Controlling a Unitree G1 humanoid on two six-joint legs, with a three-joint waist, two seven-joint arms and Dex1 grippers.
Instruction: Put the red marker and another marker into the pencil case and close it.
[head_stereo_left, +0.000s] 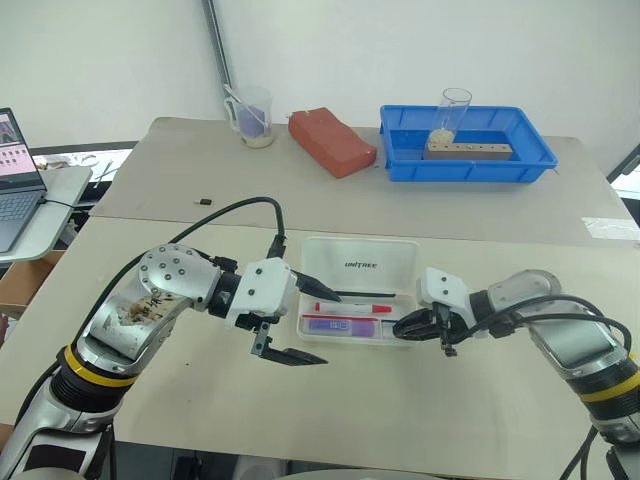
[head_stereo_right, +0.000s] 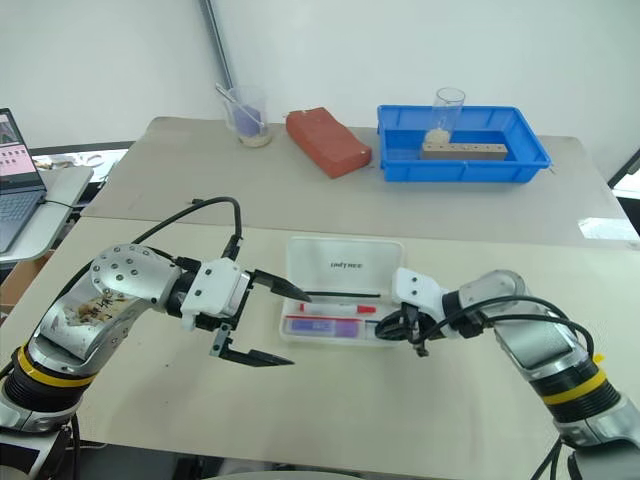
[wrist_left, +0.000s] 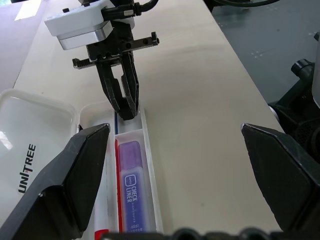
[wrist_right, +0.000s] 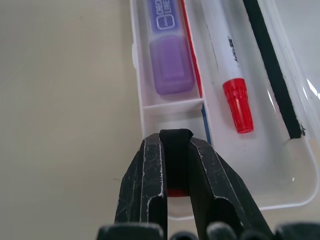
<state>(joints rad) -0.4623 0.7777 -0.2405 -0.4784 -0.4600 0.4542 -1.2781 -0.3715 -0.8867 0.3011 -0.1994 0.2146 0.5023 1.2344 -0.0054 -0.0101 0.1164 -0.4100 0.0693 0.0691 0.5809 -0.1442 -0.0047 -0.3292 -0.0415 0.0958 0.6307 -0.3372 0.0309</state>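
Observation:
My right gripper is in the front compartment (wrist_right: 175, 121), where the lid comes down, so it needs to move away before my left gripper pushes the lid's back edge (head_stereo_left: 360, 239) over.
The pencil case (head_stereo_left: 404, 262) lies open in the middle of the table, its lid with black lettering folded back. In its tray lie the red marker (wrist_right: 225, 55), white-barrelled with a red cap, and another marker, the stubby purple highlighter (wrist_right: 170, 60), in the front compartment. My left gripper (head_stereo_left: 331, 329) hovers at the case's left end, open wide, with nothing between its fingers. My right gripper (wrist_right: 176, 137) is at the case's right end, tips over the rim, closed on a small black object. A bit of red shows below the object between its fingers; I cannot tell what the object is.
A thin black pen (head_stereo_left: 365, 294) and a thin red-and-blue pen (wrist_right: 196, 75) also lie in the case. At the back stand a blue tray (head_stereo_left: 530, 165), a red brick-like block (head_stereo_left: 330, 140) and a clear beaker (head_stereo_left: 252, 118). A laptop (head_stereo_left: 15, 190) is far left.

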